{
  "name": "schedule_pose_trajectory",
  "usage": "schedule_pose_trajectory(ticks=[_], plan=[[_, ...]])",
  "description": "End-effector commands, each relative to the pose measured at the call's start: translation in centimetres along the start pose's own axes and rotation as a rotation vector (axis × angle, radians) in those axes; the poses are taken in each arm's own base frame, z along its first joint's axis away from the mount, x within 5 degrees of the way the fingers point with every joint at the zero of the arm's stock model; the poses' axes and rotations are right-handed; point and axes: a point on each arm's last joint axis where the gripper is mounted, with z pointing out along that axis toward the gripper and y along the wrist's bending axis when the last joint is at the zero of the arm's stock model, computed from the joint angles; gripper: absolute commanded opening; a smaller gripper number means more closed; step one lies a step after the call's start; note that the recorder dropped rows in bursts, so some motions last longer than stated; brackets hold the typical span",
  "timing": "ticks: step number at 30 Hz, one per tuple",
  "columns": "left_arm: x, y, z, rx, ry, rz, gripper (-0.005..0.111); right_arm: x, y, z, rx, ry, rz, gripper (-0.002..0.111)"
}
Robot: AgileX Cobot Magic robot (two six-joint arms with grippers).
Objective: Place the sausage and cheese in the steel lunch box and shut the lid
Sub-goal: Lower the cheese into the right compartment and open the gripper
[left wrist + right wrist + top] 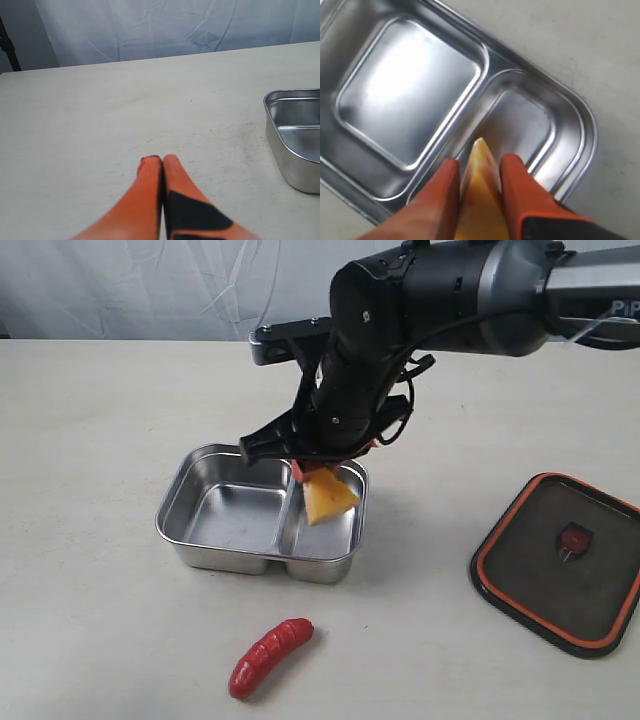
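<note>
I keep lowering my right gripper, as the cheese [329, 497] hangs over the lunch box's empty smaller compartment, until the cheese is near the compartment's bottom [319, 539], then let go.
My right gripper [312, 472] hangs over the steel lunch box [200, 462], shut on the yellow-orange cheese [327, 496] wedge. The wedge points down over the smaller compartment, close to the divider. From the right wrist, the cheese [482, 192] sits pinched between the orange fingers [517, 187] of the right gripper [479, 165], above the lunch box [572, 102]. The red sausage [270, 656] lies on the table in front of the box. The dark lid [562, 560] with its orange rim rests at the right. My left gripper [161, 159] is shut, empty, high over bare table.
The white tabletop [90, 420] spreads around the box, with a pale cloth backdrop [150, 285] behind. The left wrist view catches a corner of the lunch box [295, 145] off to one side. The right arm's black body [400, 330] reaches in from the upper right.
</note>
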Motion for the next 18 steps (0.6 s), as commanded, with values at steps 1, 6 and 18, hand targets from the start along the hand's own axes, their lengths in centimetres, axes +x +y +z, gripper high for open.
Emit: schedule_pose_trajectory(ticks=[1, 6, 18], plan=[[-0.1, 0.0, 0.0, 0.006, -0.015, 0.004, 0.0, -0.2, -0.6, 0.1, -0.005, 0.012, 0.034, 0.0], [-0.1, 0.0, 0.0, 0.006, -0.015, 0.004, 0.0, -0.3, -0.6, 0.3, -0.006, 0.003, 0.034, 0.0], [-0.1, 0.0, 0.0, 0.006, -0.015, 0.004, 0.0, -0.4, -0.8, 2.8, -0.002, 0.011, 0.041, 0.0]])
